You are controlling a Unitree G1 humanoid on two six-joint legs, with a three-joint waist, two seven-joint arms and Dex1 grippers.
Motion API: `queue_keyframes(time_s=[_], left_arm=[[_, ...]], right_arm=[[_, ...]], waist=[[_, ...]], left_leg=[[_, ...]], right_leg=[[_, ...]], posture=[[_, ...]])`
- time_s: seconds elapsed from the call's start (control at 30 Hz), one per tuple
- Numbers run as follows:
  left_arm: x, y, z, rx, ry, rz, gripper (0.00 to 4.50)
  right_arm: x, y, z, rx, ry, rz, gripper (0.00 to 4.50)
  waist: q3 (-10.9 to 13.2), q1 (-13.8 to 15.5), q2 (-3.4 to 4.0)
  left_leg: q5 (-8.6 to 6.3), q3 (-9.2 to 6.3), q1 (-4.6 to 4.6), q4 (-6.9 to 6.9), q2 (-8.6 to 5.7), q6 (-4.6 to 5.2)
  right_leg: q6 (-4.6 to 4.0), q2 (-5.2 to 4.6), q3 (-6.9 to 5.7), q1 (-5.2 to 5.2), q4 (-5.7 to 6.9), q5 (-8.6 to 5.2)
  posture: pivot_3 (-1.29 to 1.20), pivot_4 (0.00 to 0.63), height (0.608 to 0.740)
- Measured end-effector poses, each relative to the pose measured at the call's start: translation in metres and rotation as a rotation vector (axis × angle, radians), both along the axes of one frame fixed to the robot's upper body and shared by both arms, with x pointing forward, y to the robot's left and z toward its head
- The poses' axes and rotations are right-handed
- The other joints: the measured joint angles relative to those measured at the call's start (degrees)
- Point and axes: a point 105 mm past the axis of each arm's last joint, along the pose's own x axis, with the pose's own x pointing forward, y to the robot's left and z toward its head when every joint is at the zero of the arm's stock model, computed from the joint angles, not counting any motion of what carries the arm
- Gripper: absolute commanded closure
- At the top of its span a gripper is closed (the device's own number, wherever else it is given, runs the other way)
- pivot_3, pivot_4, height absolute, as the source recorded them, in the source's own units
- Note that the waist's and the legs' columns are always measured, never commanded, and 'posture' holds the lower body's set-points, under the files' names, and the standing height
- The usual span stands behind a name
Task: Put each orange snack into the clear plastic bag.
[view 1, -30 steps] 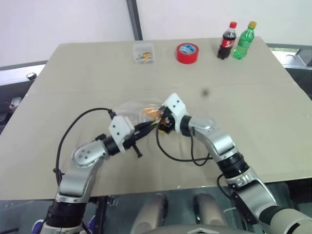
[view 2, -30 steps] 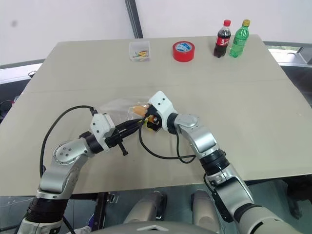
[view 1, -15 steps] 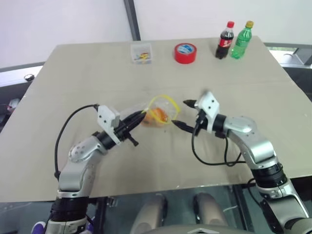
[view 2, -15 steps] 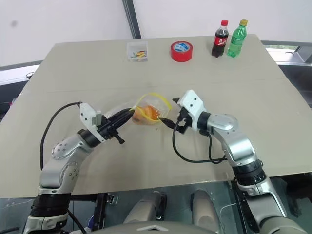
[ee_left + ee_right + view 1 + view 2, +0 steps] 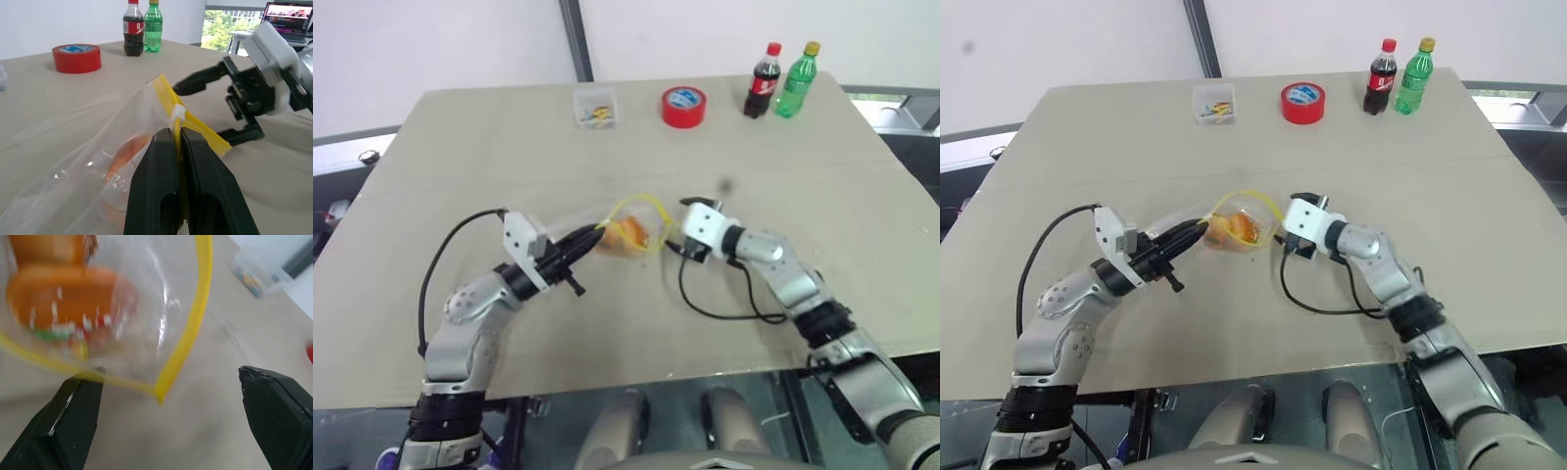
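The bag's yellow opening (image 5: 644, 197) gapes, its white slider (image 5: 178, 113) at my left gripper's fingers, so next my right gripper leaves the opening's far corner and reaches for the slider.
The clear plastic bag (image 5: 607, 223) hangs just above the table, its yellow-edged mouth gaping toward my right gripper. My left gripper (image 5: 595, 234) is shut on the yellow strip (image 5: 168, 98) at the bag's rim. Two orange snacks (image 5: 1239, 229) lie inside the bag, one behind the other (image 5: 63, 293). My right gripper (image 5: 672, 231) is open and empty just outside the mouth, with its fingers (image 5: 271, 404) spread wide on either side of the yellow strip (image 5: 195, 323).
Along the table's far edge stand a small clear box (image 5: 596, 108) of coloured bits, a red tape roll (image 5: 683, 106), a cola bottle (image 5: 764, 81) and a green bottle (image 5: 797, 80). A black cable loops below the right wrist, and another arcs out to the left of the left arm.
My right gripper has pulled back out of the bag's mouth, rolled its wrist and now sits just outside it. An orange snack stayed in the bag. My left gripper kept its grip.
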Motion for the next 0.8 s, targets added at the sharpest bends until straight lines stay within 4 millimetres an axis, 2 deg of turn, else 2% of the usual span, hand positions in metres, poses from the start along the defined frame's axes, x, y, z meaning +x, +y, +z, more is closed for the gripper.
queue_keyframes(time_s=[0.03,0.07,0.13,0.17,0.2,0.23,0.27,0.63,0.73,0.8], left_arm=[[-0.001,0.002,-0.001,0.004,0.004,0.006,4.50],[-0.001,0.002,-0.002,0.005,0.005,0.008,4.50],[-0.002,0.003,-0.001,0.007,0.004,0.011,4.50],[-0.003,0.002,-0.001,0.008,0.000,0.009,4.50],[-0.004,0.002,0.000,0.010,-0.004,0.007,4.50],[-0.005,0.001,0.001,0.011,-0.008,0.006,4.50],[-0.005,0.001,0.001,0.011,-0.010,0.008,4.50],[-0.002,-0.002,0.011,0.012,-0.051,0.000,4.50],[0.005,-0.004,0.024,0.006,-0.087,-0.002,4.50],[0.015,-0.006,0.033,0.002,-0.104,-0.003,4.50]], right_arm=[[0.000,-0.001,-0.002,0.004,0.004,0.007,1.56],[0.001,-0.002,-0.003,0.006,0.007,0.007,1.72],[0.001,-0.002,-0.003,0.014,0.011,0.014,2.41],[0.001,-0.003,-0.002,0.022,0.010,0.018,3.05],[0.000,-0.003,-0.001,0.025,0.006,0.021,3.40],[0.000,-0.003,0.000,0.026,0.005,0.026,4.02],[0.000,-0.003,0.000,0.026,0.007,0.028,4.42],[0.009,-0.016,0.011,0.084,-0.001,-0.022,4.47],[0.017,-0.028,0.018,0.082,-0.029,-0.084,4.47],[0.025,-0.040,0.032,0.072,-0.075,-0.129,4.47]], waist=[[0.00,0.15,0.00],[0.00,0.15,0.00],[0.00,0.02,0.00],[0.00,-0.07,0.00],[0.00,-0.12,0.00],[0.00,-0.22,0.00],[0.00,-0.27,0.00],[0.00,-0.27,0.00],[0.00,-0.16,0.00],[0.01,0.03,0.01]], left_leg=[[0.00,-0.02,0.00,0.00,-0.02,0.00],[0.00,-0.02,0.00,0.00,-0.02,0.00],[0.00,-0.02,0.00,0.00,-0.01,0.00],[0.00,-0.02,0.01,0.00,0.00,0.00],[0.00,-0.02,0.00,0.00,0.01,0.00],[0.00,-0.02,0.00,0.00,0.01,0.00],[0.00,-0.02,0.01,0.00,0.01,0.00],[0.00,0.00,0.01,0.00,0.01,0.00],[0.00,0.00,-0.01,0.01,-0.01,0.00],[0.00,-0.01,-0.01,0.03,-0.03,0.00]], right_leg=[[0.00,-0.01,-0.02,0.01,-0.03,0.00],[0.00,-0.01,-0.01,0.01,-0.02,0.00],[0.00,0.00,-0.01,0.02,-0.01,0.00],[0.00,0.00,-0.01,0.02,0.02,0.00],[0.00,0.01,-0.01,0.01,0.03,0.00],[0.00,0.02,0.00,0.01,0.04,0.00],[0.00,0.02,0.00,0.01,0.04,0.00],[0.00,0.02,0.01,0.01,0.04,0.00],[0.00,0.00,0.00,0.01,0.05,0.00],[0.00,0.00,-0.01,0.01,0.08,0.00]], posture=[[0.00,0.150,0.740],[0.00,0.150,0.740],[0.00,0.150,0.740],[0.00,0.150,0.740],[0.00,0.150,0.740],[0.00,0.150,0.740],[0.00,0.150,0.740],[0.00,0.150,0.740],[0.00,0.150,0.740],[0.00,0.150,0.740]])
